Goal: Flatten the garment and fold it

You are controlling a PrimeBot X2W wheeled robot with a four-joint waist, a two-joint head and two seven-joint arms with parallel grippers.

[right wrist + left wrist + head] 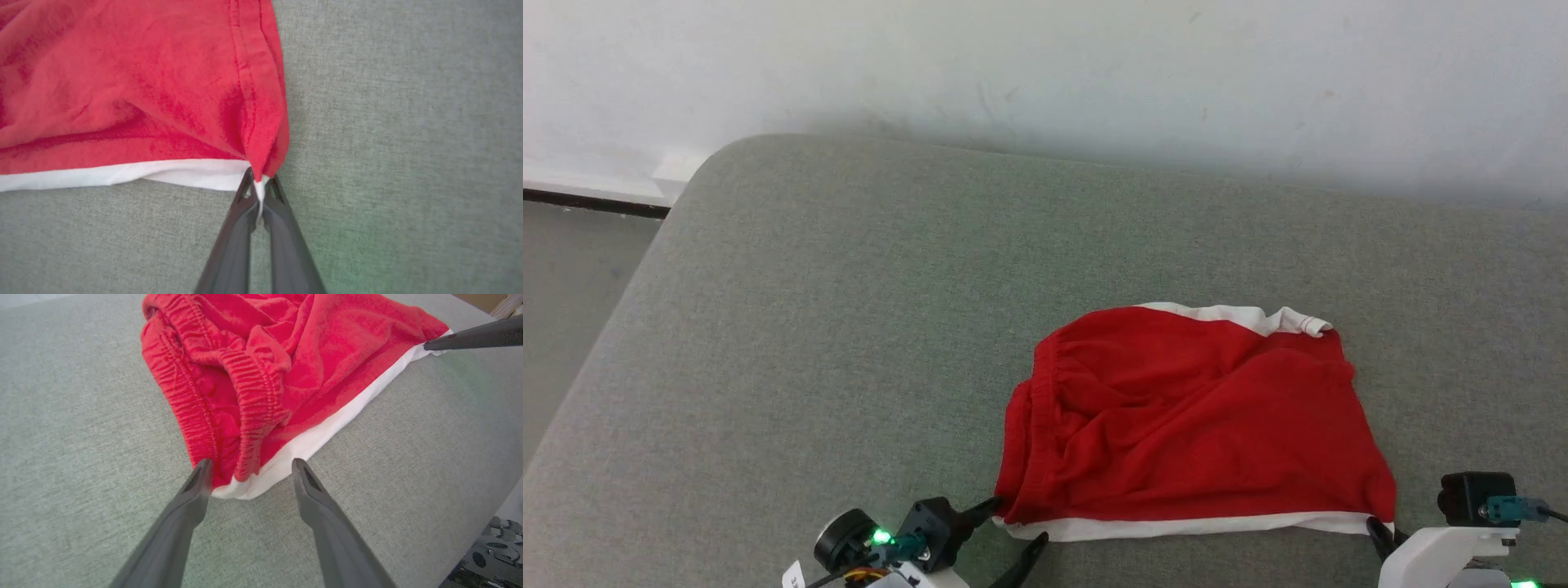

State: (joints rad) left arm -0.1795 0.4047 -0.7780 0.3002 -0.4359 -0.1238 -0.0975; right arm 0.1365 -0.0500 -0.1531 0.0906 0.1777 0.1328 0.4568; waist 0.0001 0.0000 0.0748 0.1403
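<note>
I expect the garment's far leg to open out toward the wall when I lift and spread it, because slack folds bunch up the red fabric.
The garment, red shorts with white side stripes, lies rumpled on the grey cushion, its gathered waistband toward the left. My right gripper is shut on the garment's near right hem corner, with white fabric pinched between its fingers; in the head view it sits at that corner. My left gripper is open and straddles the near left corner of the garment, where waistband and white stripe meet. Its left finger touches the red fabric. In the head view the left gripper lies at the near left corner.
The grey fabric cushion fills most of the scene, with a white wall behind it and floor past its left edge. The right gripper's dark finger crosses the upper right of the left wrist view.
</note>
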